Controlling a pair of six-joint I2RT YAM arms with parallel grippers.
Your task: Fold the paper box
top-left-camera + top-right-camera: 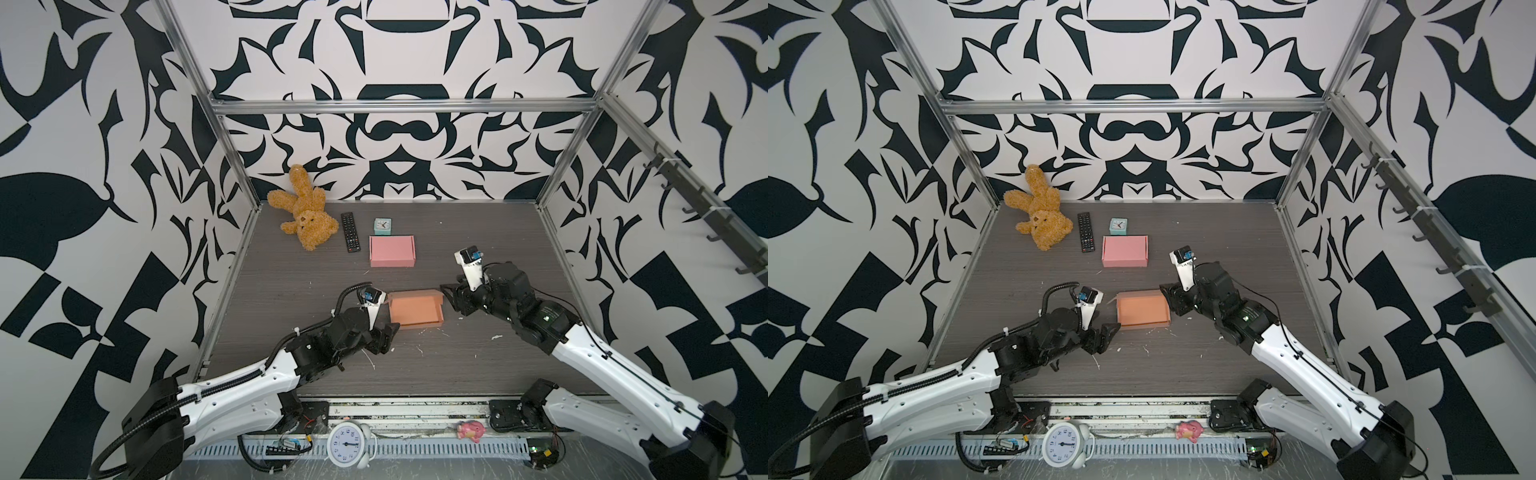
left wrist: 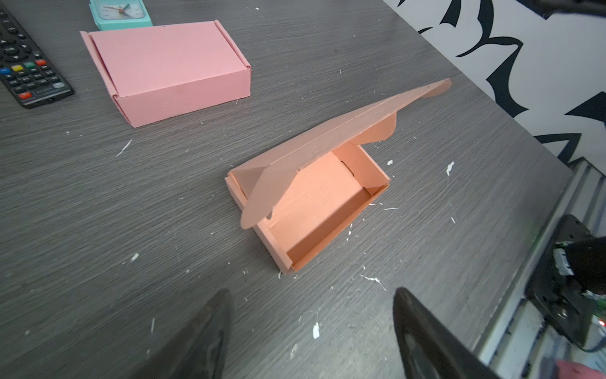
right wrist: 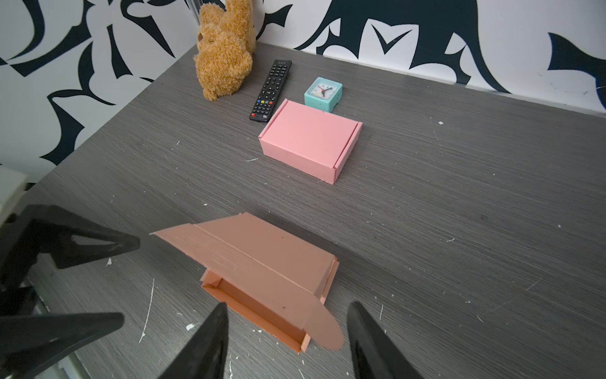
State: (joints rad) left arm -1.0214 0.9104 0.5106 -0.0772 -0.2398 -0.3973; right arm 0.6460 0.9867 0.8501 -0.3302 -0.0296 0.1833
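Note:
My right gripper is opposite the lid's side [image 2: 255, 181] where my left gripper should go to guide in the lid's side tabs [image 2: 380, 130], as they hang loose above the tray.
The orange paper box [image 1: 415, 309] [image 1: 1142, 309] sits mid-table, its tray open toward the front. Its lid [image 2: 344, 137] [image 3: 262, 262] is hinged at the back wall and stands half raised, slanting over the tray, with rounded side tabs hanging loose. My left gripper [image 1: 388, 338] [image 1: 1106, 336] [image 2: 311, 292] [image 3: 129, 280] is open just off the box's front-left corner, with only bare table between its fingers. My right gripper [image 1: 449, 297] [image 1: 1167, 297] [image 3: 288, 305] is open at the box's right end. The lid's right tab lies just beyond its fingertips, which do not touch it.
A closed pink box [image 1: 392, 251] lies behind the orange one. Behind it are a teal clock [image 1: 382, 226], a black remote [image 1: 350, 232] and a brown plush bunny [image 1: 301, 212]. A white alarm clock [image 1: 347, 442] and a pink toy [image 1: 471, 430] sit on the front rail. White paper scraps litter the table.

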